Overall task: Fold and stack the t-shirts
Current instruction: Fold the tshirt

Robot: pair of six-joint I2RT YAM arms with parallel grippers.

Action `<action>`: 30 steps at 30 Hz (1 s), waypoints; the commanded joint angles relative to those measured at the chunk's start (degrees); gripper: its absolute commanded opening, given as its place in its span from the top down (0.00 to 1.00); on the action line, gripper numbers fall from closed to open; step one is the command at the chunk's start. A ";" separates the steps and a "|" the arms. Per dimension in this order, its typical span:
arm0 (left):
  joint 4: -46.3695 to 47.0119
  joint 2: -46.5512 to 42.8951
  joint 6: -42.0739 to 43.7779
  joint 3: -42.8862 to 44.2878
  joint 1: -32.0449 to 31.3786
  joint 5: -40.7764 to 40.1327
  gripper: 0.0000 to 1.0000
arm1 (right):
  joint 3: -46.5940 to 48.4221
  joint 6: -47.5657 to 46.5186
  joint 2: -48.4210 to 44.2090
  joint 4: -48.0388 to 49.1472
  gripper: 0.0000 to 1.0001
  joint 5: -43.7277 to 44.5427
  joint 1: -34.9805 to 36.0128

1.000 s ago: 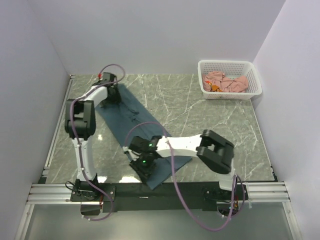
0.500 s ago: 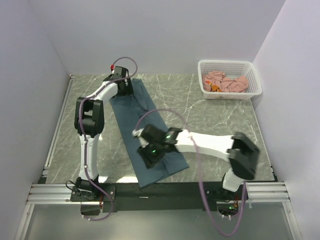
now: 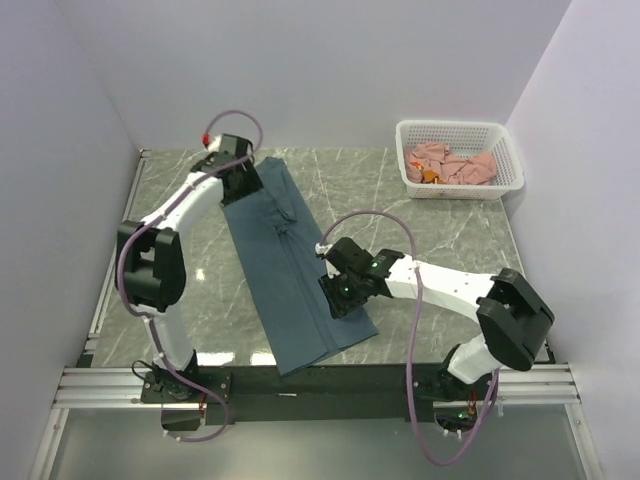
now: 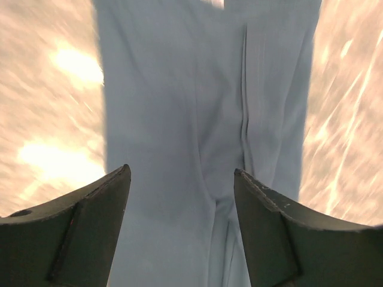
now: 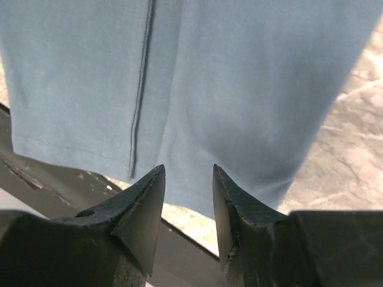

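Note:
The strip's edge (image 5: 310,143) has my right gripper hovering inside it and the strip's far end has my left gripper over it, so both should pinch the hem's corners (image 5: 277,200) before folding the strip.
The dark slate-blue t-shirt (image 3: 290,270) lies folded into a long narrow strip running from the far left toward the near table edge. My left gripper (image 3: 242,184) is open and empty just above the strip's far end; the cloth (image 4: 179,89) shows flat below the jaws (image 4: 179,170). My right gripper (image 3: 338,298) is over the strip's right edge near its near end, jaws a little apart with nothing between them (image 5: 188,167). The shirt's hem (image 5: 239,78) lies under it. Salmon-pink t-shirts (image 3: 452,164) are bunched in the basket.
The white lattice basket (image 3: 458,127) stands at the far right corner. The dark front rail (image 3: 380,378) runs along the near edge, with the shirt's near end overhanging it. Walls close in on the left, back and right.
The blue shirt has turned from a more slanted strip to a straighter one. My right gripper has moved right and away from the near edge. My left gripper has shifted slightly right.

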 commanded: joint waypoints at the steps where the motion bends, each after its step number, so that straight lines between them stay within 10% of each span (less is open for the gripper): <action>1: 0.80 2.20 -2.14 -3.52 -3.25 2.34 0.26 | -0.54 -0.21 1.84 5.39 0.56 -1.48 -0.12; 20: -1.74 27.23 4.36 14.47 -4.66 3.57 0.22 | 2.27 5.86 14.23 6.37 0.57 -7.11 4.72; 30: -4.28 22.08 7.19 19.16 -4.57 0.85 0.04 | 9.04 9.62 10.56 -0.31 0.53 -0.10 3.67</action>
